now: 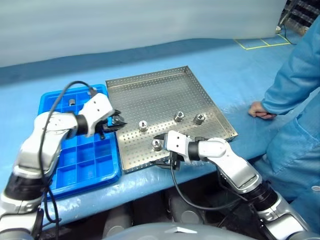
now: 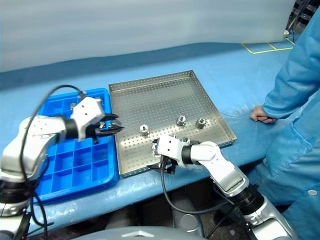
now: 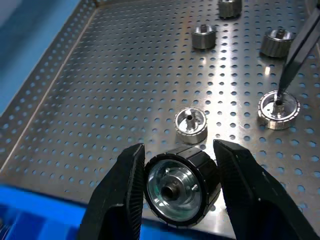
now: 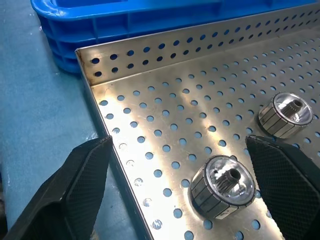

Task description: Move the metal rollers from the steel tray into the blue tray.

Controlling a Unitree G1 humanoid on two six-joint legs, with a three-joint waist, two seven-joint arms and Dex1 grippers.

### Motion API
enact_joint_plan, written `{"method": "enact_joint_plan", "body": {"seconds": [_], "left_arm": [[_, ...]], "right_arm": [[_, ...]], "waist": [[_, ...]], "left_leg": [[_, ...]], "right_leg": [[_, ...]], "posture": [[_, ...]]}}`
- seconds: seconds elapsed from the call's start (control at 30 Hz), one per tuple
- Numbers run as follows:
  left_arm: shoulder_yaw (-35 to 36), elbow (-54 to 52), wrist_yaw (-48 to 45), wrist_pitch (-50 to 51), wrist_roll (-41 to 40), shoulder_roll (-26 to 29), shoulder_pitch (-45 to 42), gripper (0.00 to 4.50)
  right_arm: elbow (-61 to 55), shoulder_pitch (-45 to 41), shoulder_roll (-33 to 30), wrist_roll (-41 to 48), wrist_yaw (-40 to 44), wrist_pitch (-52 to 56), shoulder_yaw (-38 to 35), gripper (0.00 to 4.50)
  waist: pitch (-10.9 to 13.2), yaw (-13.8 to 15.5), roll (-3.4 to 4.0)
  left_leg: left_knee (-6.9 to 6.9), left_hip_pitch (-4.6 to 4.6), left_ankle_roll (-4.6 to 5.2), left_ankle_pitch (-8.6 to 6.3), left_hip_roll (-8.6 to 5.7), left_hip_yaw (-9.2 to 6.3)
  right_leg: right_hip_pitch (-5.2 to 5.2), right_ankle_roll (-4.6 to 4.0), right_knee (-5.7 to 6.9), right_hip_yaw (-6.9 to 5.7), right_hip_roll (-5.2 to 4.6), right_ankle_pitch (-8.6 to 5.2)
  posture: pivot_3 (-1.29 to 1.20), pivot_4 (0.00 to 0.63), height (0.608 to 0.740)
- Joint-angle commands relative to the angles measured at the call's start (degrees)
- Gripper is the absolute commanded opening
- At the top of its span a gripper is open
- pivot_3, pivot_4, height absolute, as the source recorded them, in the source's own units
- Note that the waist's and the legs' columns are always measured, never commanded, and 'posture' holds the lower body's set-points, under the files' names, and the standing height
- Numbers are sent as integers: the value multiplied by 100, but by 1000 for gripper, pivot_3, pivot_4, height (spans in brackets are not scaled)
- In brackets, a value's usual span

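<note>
The roller's round side [image 3: 201, 161] is held by both fingers of my left gripper, so it should keep carrying its metal roller to an empty compartment of the blue tray [image 2: 53, 150] and release it there.
The steel tray [image 1: 150, 95] lies in the middle of the table with the blue tray [image 1: 80, 155] against its left side. Several metal rollers stand on the steel tray, among them one [image 1: 143, 126] near the left rim and two [image 1: 178, 116] [image 1: 199, 119] further right. My left gripper [image 1: 116, 122] hovers over the seam between the trays, shut on a metal roller [image 3: 180, 182]. My right gripper [image 4: 179, 150] stands wide open at the steel tray's front-left corner, with a roller [image 4: 222, 185] between its fingers [image 4: 75, 185]. Several rollers [image 1: 72, 102] sit in the far compartments of the blue tray.
A person in a blue garment stands at the right, one hand [image 1: 261, 111] resting on the blue table cover beside the steel tray. The table's front edge runs just below both trays. A yellow-taped mark [image 1: 260, 44] lies on the table cover at the far right.
</note>
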Motion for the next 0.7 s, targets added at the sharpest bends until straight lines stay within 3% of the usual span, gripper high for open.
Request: {"method": "enact_joint_plan", "body": {"seconds": [0.03, 0.23, 0.43, 0.7], "left_arm": [[953, -917, 750, 455, 77, -149, 578, 1862], [1637, -1581, 2025, 1277, 229, -1056, 1324, 1862], [1734, -1112, 3181, 1274, 459, -1916, 1136, 1862], [1490, -579, 3675, 1205, 496, -2010, 823, 1862]], "right_arm": [[-81, -75, 167, 171, 14, -85, -193, 4500], [-126, -187, 481, 526, -52, 65, -548, 4500], [-84, -262, 509, 533, -91, 140, -625, 4500], [-156, -228, 542, 540, -283, 227, -721, 4500]], "waist": [[0, 85, 0], [-1, 461, -3], [-3, 739, -8], [-4, 759, -10]], "left_leg": [[0, -1, 0, 0, 0, 0], [12, 1, 0, 0, -1, -2], [46, -2, 0, 0, -1, 6], [54, -3, 0, 0, -2, 12]], "right_leg": [[0, 0, -1, 1, -1, 0], [10, 3, -1, -6, -6, 2], [24, -26, 0, -18, -8, -10], [24, -34, -1, -18, -3, -1]], "posture": [[-58, 150, 740], [4, 150, 740], [14, 150, 740], [-9, 150, 740]]}}
